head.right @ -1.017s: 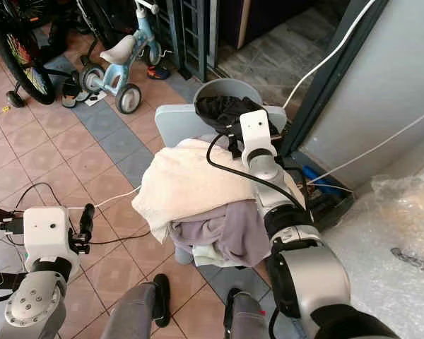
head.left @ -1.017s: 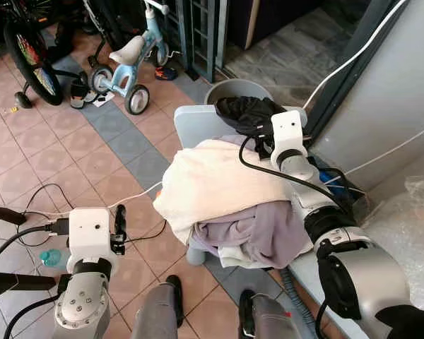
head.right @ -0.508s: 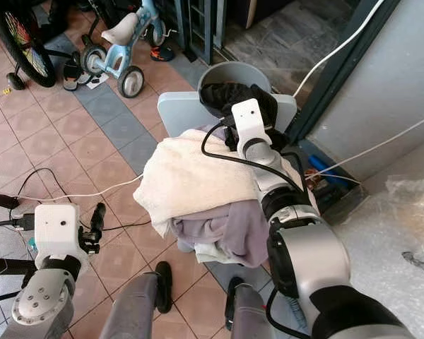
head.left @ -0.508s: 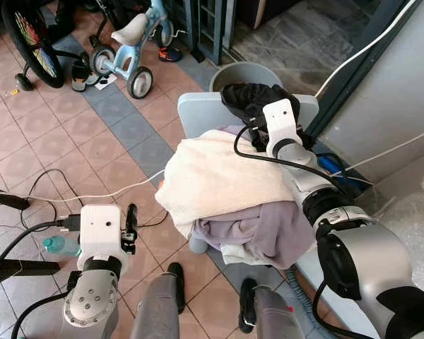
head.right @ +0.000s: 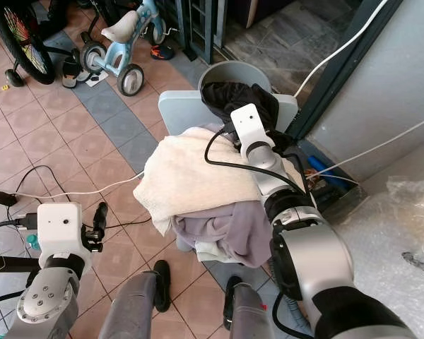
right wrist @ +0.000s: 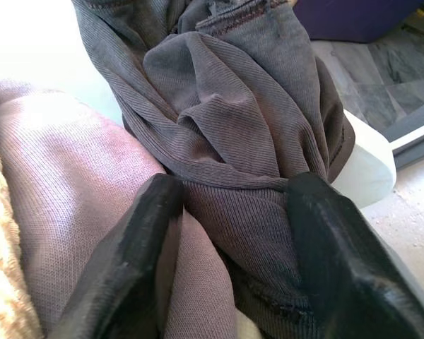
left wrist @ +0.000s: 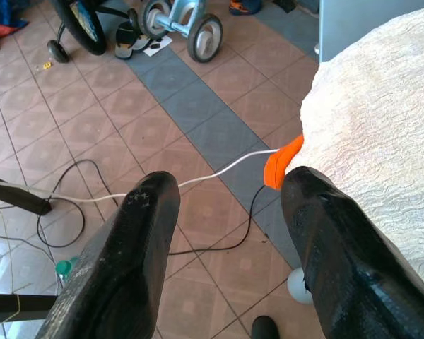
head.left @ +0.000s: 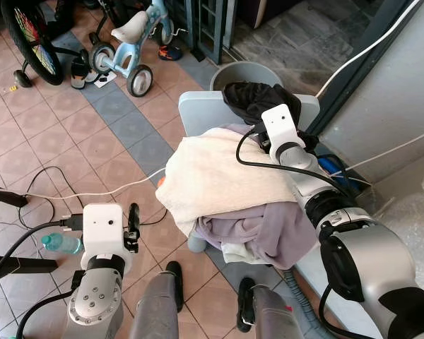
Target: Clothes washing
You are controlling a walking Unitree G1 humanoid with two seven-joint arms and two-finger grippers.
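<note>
The dark grey garment (head.left: 260, 101) will open out into a long, trailing drape when I lift and carry it, because loose folds (right wrist: 222, 116) are bunched up over the chair back.
A grey chair (head.left: 198, 113) carries a heap of laundry: a cream towel (head.left: 219, 176) on top, a lavender garment (head.left: 261, 229) hanging below it, and a dark grey garment (head.left: 251, 99) bunched over the chair back. My right gripper (right wrist: 226, 191) reaches over the heap to the dark garment (right wrist: 247, 134). It is open, with folds of that cloth between its fingers (right wrist: 152, 233). My left gripper (left wrist: 226, 191) is open and holds nothing, low at my left above the tiled floor. An orange piece (left wrist: 283, 162) pokes out under the towel's edge.
A grey bucket (head.left: 247, 70) stands behind the chair. A blue tricycle (head.left: 131, 49) and a bicycle wheel (head.left: 32, 46) stand at the far left. Cables (head.left: 78, 194) and a water bottle (head.left: 56, 244) lie on the floor. A plastic-wrapped surface (head.left: 417, 219) is at right.
The camera has shifted a little. My right gripper stays at the dark garment on the chair back. My left arm has drifted slightly closer to the chair.
</note>
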